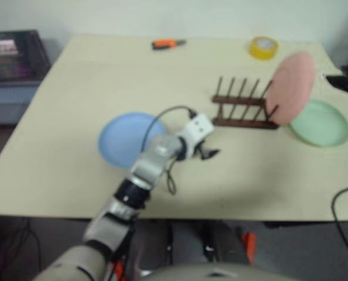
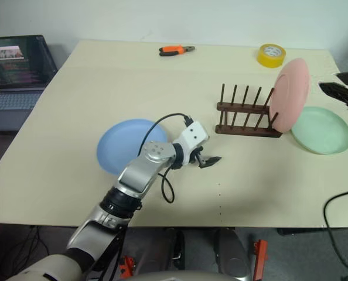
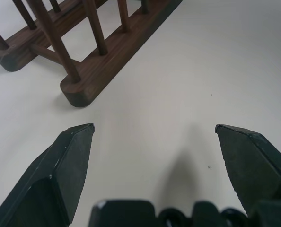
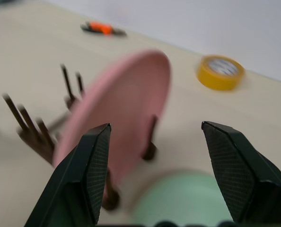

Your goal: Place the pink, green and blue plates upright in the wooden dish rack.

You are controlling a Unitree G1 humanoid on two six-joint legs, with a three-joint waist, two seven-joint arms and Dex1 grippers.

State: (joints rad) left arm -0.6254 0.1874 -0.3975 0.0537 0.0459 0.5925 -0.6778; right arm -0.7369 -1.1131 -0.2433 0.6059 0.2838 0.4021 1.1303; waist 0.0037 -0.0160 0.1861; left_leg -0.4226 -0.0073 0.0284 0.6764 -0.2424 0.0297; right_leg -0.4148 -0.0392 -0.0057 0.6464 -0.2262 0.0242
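Note:
The green plate's near rim (image 2: 312, 150) is clear of the pink plate. My right gripper keeps going down open until its fingers are on both sides of that rim.
The pink plate (image 2: 289, 93) stands on edge between the pegs at the right end of the wooden dish rack (image 2: 244, 117), leaning slightly. Just right of the rack, the green plate (image 2: 320, 130) lies flat on the table. Left of the middle, the blue plate (image 2: 124, 146) also lies flat. My left gripper (image 2: 210, 159) hovers open and empty between the blue plate and the rack, whose near end shows in the left wrist view (image 3: 83, 61). My right gripper (image 4: 154, 125) is open and empty, just clear of the pink plate (image 4: 131, 94), at the table's right edge (image 2: 341, 91).
A yellow tape roll (image 2: 271, 55) and orange pliers (image 2: 176, 50) lie at the table's far edge. A laptop (image 2: 16, 64) sits off the table's left side. A black cable (image 2: 338, 205) hangs at the front right corner.

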